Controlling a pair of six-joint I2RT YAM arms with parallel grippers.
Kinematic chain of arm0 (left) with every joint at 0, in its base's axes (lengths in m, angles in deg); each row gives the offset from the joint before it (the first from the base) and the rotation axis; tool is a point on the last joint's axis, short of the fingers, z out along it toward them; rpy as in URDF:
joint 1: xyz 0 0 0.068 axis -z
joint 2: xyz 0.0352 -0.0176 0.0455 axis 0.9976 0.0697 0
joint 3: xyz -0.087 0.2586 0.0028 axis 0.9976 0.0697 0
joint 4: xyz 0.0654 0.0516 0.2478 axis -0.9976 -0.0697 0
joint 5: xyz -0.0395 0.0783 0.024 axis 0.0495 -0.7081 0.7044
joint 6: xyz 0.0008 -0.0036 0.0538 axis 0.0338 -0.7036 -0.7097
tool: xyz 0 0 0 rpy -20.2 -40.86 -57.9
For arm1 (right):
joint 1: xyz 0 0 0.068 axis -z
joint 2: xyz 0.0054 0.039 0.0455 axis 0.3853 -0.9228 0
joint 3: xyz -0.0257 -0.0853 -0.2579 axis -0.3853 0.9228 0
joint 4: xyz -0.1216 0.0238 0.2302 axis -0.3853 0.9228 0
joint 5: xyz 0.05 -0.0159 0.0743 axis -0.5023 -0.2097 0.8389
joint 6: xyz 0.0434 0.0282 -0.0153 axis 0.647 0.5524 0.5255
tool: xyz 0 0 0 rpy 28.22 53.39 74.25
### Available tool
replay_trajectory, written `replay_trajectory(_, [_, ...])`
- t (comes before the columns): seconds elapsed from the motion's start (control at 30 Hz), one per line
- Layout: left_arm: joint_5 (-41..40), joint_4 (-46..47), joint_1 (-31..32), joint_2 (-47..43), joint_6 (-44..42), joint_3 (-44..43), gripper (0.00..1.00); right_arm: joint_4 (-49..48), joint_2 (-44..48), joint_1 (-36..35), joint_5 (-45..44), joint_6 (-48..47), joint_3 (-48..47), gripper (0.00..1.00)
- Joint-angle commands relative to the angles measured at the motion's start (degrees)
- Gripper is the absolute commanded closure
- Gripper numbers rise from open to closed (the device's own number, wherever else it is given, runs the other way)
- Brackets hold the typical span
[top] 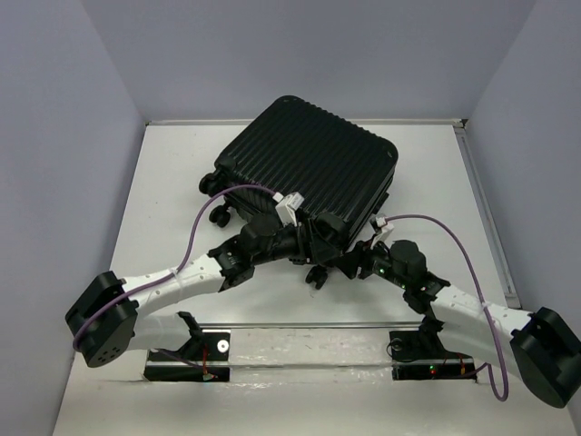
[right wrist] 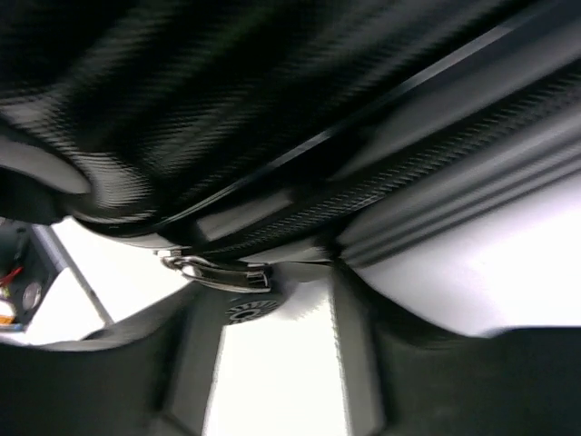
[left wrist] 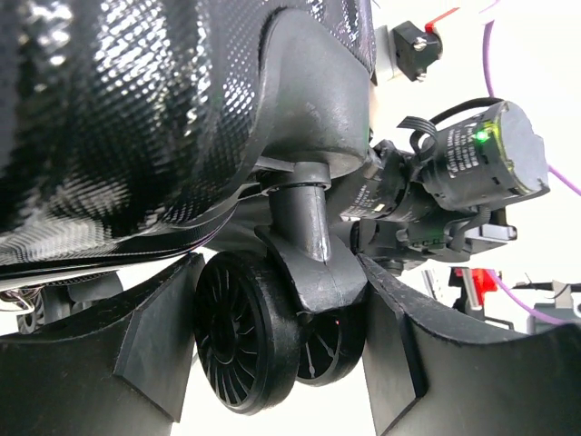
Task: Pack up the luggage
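The caster wheel (left wrist: pixel 243 334) is keeping my left gripper busy. My right gripper should leave the zipper pull and grip that same wheel (top: pixel 317 277) before my left gripper moves away.
The luggage (top: pixel 309 168) is a black ribbed hard-shell suitcase, closed, lying askew at the back middle of the table. Both arms reach under its near edge. In the left wrist view, one of its black caster wheels (left wrist: pixel 241 331) sits between the fingers of my left gripper (left wrist: pixel 281 354), which press on the wheel and its fork from both sides. My right gripper (right wrist: pixel 272 363) stands open just below the shell's edge (right wrist: pixel 272 109), with bare white table in the gap. A metal zipper pull (right wrist: pixel 213 271) hangs by its left fingertip. From above, the left gripper (top: pixel 320 243) and the right gripper (top: pixel 354 259) almost meet.
Two more caster wheels (top: pixel 216 216) stick out on the luggage's left side. The right arm's motor housing (left wrist: pixel 481 163) lies close behind the held wheel. Purple cables (top: pixel 195 241) loop over both arms. Grey walls (top: pixel 100 136) close off the white table on three sides.
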Motion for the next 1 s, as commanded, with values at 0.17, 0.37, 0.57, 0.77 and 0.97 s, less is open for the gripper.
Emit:
replay_trajectory(0.17, [1.9,20.4,1.4,-4.1,4.6,-0.4,0.94,-8.5,5.1,-0.1,-3.2,-0.3,-0.7,0.74])
replay_trajectory(0.37, [2.3,22.0,1.4,-2.4,5.1,-0.5,0.94,-4.0,7.4,-1.7,-0.4,-1.3,-2.9,0.62])
replay_trajectory(0.57, [2.4,22.2,1.4,-2.4,5.1,-0.4,0.94,0.4,7.2,-1.7,1.2,-3.2,-4.9,0.40])
replay_trajectory(0.77, [2.5,22.2,1.4,-2.3,5.1,-0.5,0.94,0.6,4.3,-1.7,3.6,-3.7,-6.4,0.47])
replay_trajectory(0.97, [2.4,22.3,1.5,-1.7,5.0,-0.4,0.94,-6.2,0.8,-2.9,3.4,-1.8,-6.4,0.72])
